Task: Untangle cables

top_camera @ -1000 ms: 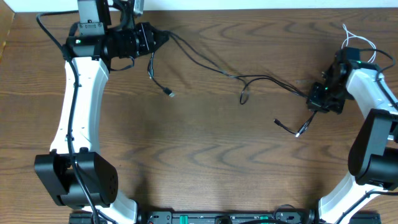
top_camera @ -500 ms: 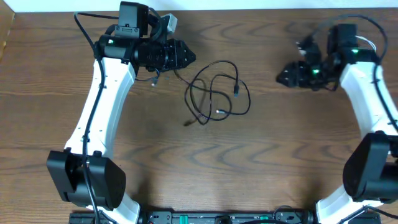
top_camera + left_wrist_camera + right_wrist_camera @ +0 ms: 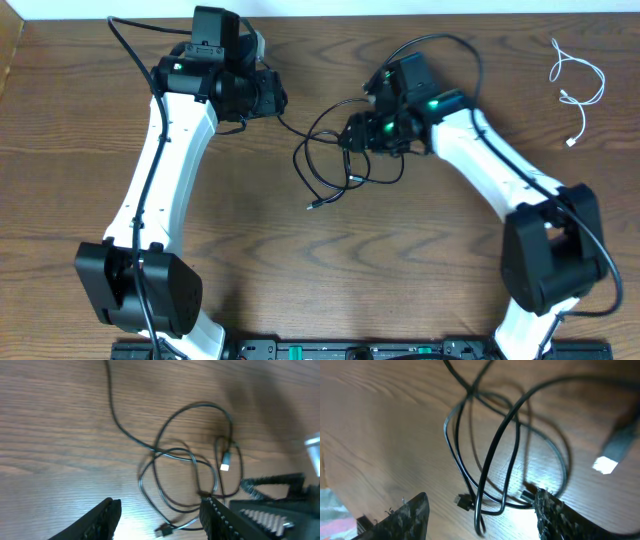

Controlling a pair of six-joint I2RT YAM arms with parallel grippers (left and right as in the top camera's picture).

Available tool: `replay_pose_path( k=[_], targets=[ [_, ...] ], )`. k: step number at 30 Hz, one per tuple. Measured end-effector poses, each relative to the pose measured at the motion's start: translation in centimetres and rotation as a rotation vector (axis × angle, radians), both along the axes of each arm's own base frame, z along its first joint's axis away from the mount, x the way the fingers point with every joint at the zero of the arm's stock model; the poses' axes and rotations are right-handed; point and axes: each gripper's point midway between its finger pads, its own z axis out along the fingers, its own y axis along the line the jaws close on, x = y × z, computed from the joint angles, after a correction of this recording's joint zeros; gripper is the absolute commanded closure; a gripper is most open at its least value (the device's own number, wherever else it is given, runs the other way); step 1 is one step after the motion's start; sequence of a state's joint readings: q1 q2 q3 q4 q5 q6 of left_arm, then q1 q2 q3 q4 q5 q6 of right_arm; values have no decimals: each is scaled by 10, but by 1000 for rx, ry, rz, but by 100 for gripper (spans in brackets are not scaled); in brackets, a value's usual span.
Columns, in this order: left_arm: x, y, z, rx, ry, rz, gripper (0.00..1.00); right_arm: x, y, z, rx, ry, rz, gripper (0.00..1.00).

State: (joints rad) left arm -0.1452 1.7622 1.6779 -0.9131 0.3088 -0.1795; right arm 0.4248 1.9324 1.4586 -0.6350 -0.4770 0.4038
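A loose black cable's loops (image 3: 298, 165) lie across the other black cable, so I should grab them with my right gripper and move them clear, near the white cable (image 3: 580, 102).
Two black cables (image 3: 301, 163) lie on the wooden table in loose overlapping loops, one plug end (image 3: 312, 205) pointing to the front left. My right gripper (image 3: 349, 136) hovers at the right upper edge of the loops. It is open, and strands of the black cables (image 3: 495, 445) run between its fingers (image 3: 412, 515) untouched. My left gripper (image 3: 279, 100) stands open to the upper left of the loops, with nothing between its fingers (image 3: 107, 515); the black cables (image 3: 165, 452) lie ahead of it. The white cable (image 3: 578, 85) lies apart at the far right back.
The right arm's white link (image 3: 480, 150) stretches diagonally from the front right to the loops. The left arm (image 3: 160, 170) runs along the left side. The table's back edge (image 3: 320, 12) is well behind the right gripper.
The black cables, stretched between both shut grippers a second ago, have been let go and now lie in loops. Both grippers have opened. The right arm has swung left over the loops.
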Motion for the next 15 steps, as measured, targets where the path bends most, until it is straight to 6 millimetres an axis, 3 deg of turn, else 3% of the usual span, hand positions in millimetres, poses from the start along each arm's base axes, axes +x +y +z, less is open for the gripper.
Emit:
replay_pose_path(
  k=[5, 9, 10, 12, 13, 15],
  targets=[
    [1, 12, -2, 40, 1, 32, 44, -13, 23, -54, -51, 96, 17, 46],
    [2, 13, -3, 46, 1, 35, 44, -10, 30, -80, -58, 121, 2, 54],
    [2, 13, -3, 47, 1, 35, 44, -10, 32, -84, -57, 124, -1, 58],
    [2, 13, -3, 48, 1, 35, 44, -8, 37, -85, -43, 116, 1, 92],
    [2, 13, -3, 48, 1, 35, 44, -7, 38, -85, -40, 111, 1, 99],
    [2, 13, -3, 47, 1, 35, 44, -9, 42, -84, -37, 109, 4, 99]
  ],
)
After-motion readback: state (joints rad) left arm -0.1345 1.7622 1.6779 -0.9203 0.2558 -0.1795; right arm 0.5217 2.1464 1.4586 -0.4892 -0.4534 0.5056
